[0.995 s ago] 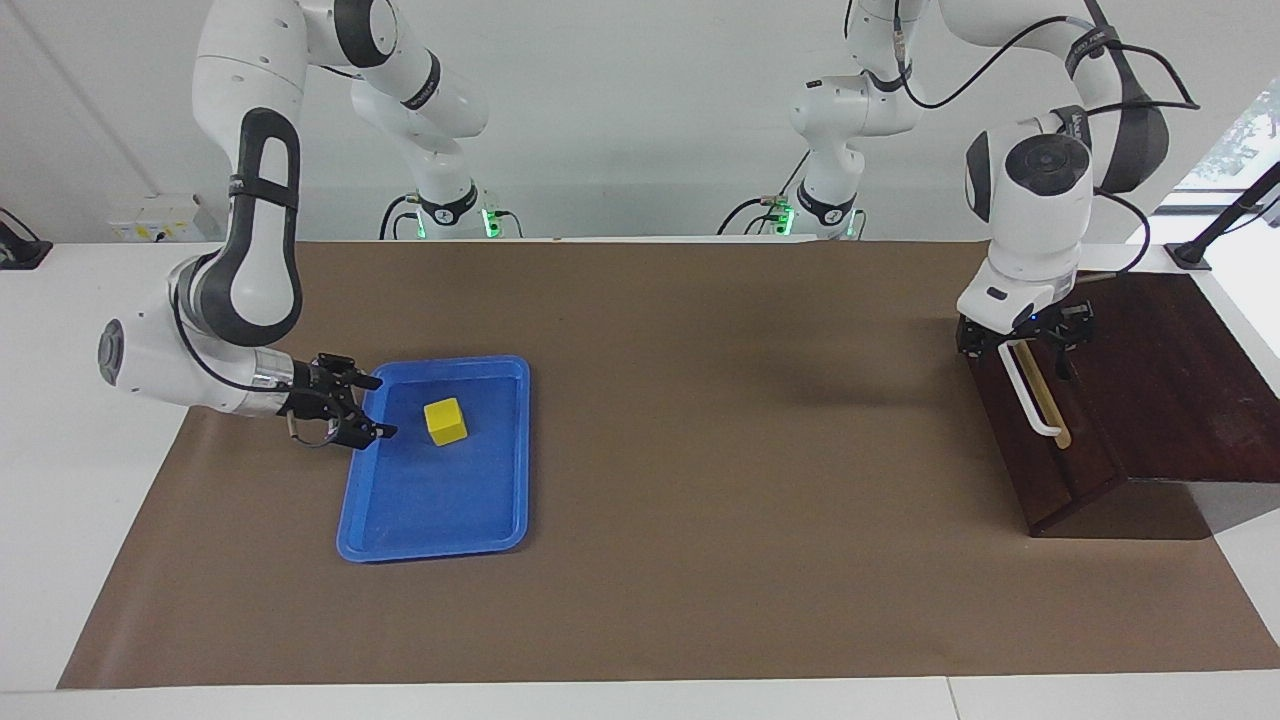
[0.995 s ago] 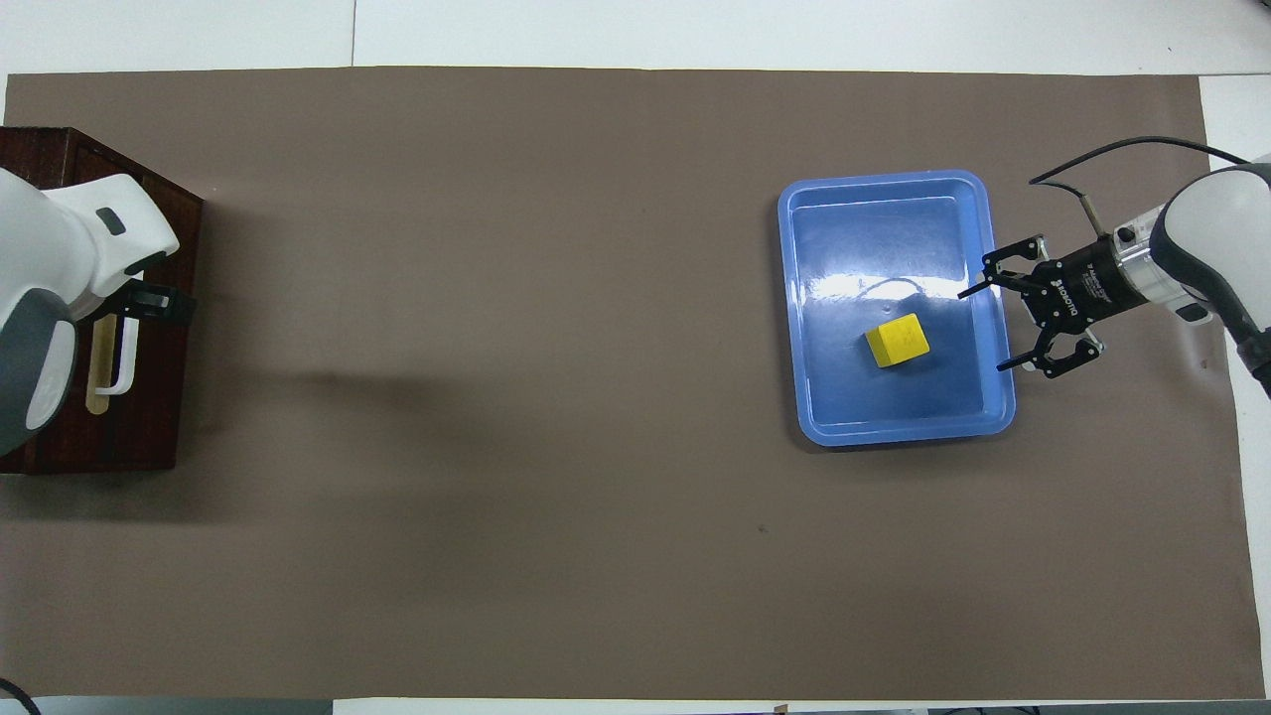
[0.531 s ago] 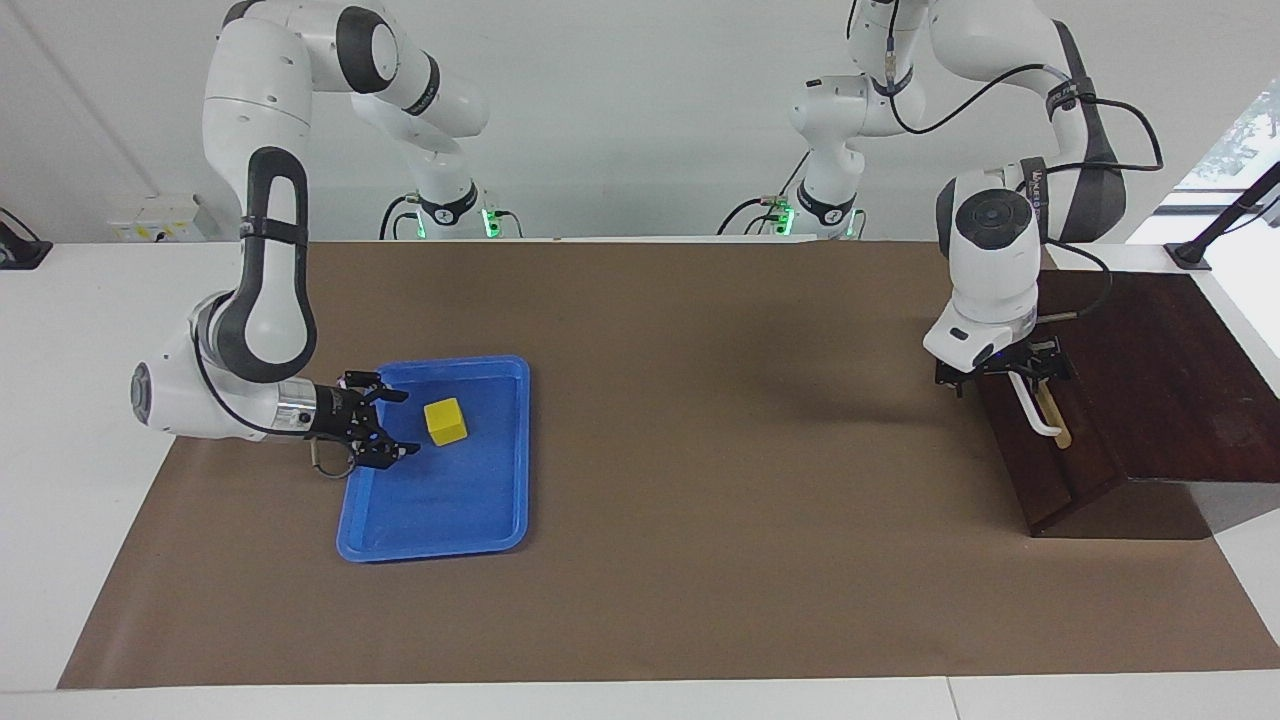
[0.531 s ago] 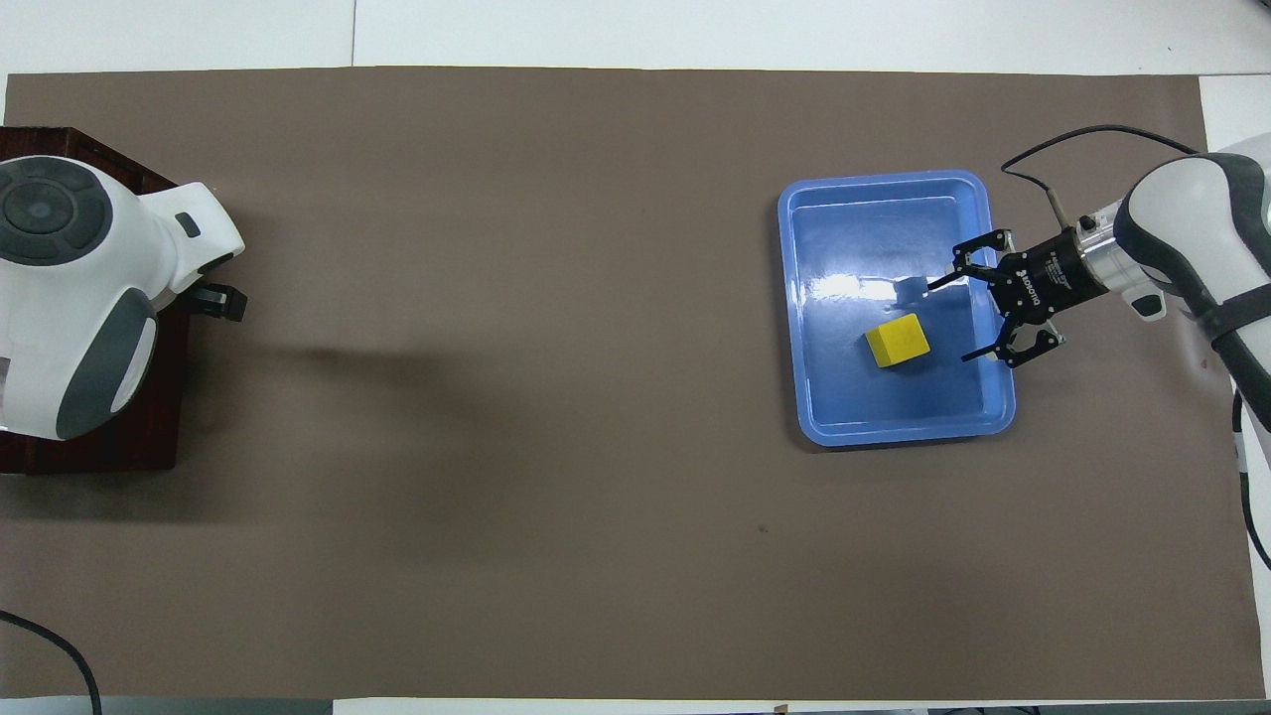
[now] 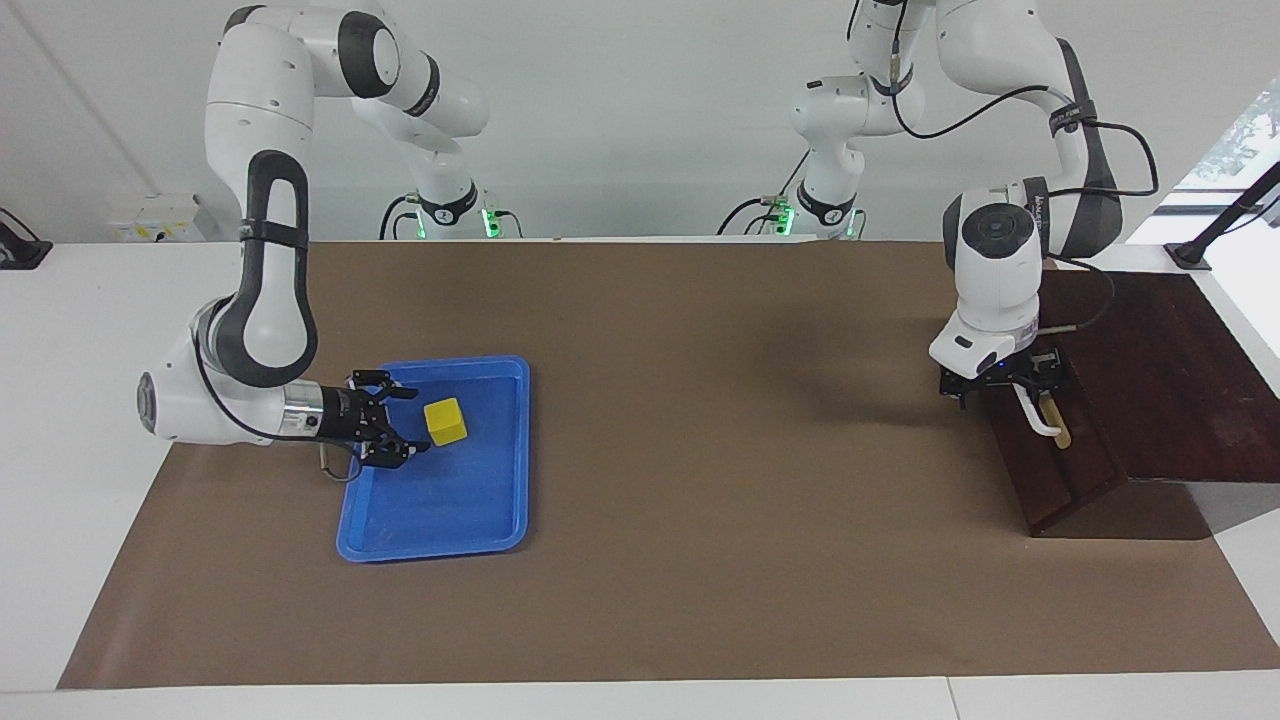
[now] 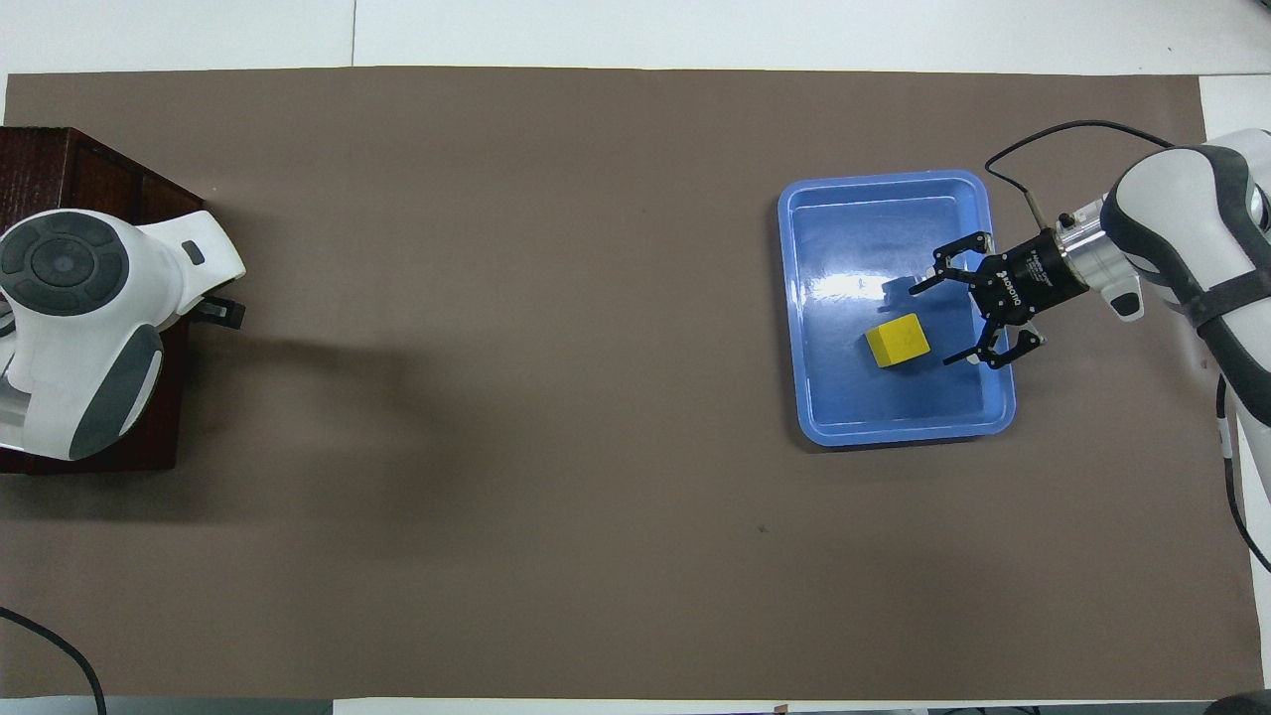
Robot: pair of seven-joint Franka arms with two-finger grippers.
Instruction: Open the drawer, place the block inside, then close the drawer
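Observation:
My gripper will pull, and the drawer (image 6: 168,201) will slide straight out over the mat while its box stays put, as a seam (image 6: 142,196) parts the dark brown front.
The yellow block (image 5: 445,421) (image 6: 897,340) lies in the blue tray (image 5: 430,548) (image 6: 899,435). My right gripper (image 5: 420,420) (image 6: 929,326) is low over the tray, open, its fingertips level with the block's side toward the right arm's end, nothing held. The dark brown drawer (image 5: 1080,470) (image 6: 99,169) stands shut at the left arm's end of the table. My left gripper (image 5: 1000,386) is open at the end of the white handle (image 5: 1040,420) nearer the robots, fingers either side of it. In the overhead view the left wrist hides the handle; only one black finger (image 6: 224,313) shows.
A brown mat (image 5: 700,450) covers the table, with white tabletop along its edges. The blue tray sits toward the right arm's end. A black stand (image 5: 1225,225) rises next to the drawer, nearer the robots.
My right gripper has moved in over the tray up to the block. My left gripper has come down along the drawer front onto the handle's end. Both stayed open.

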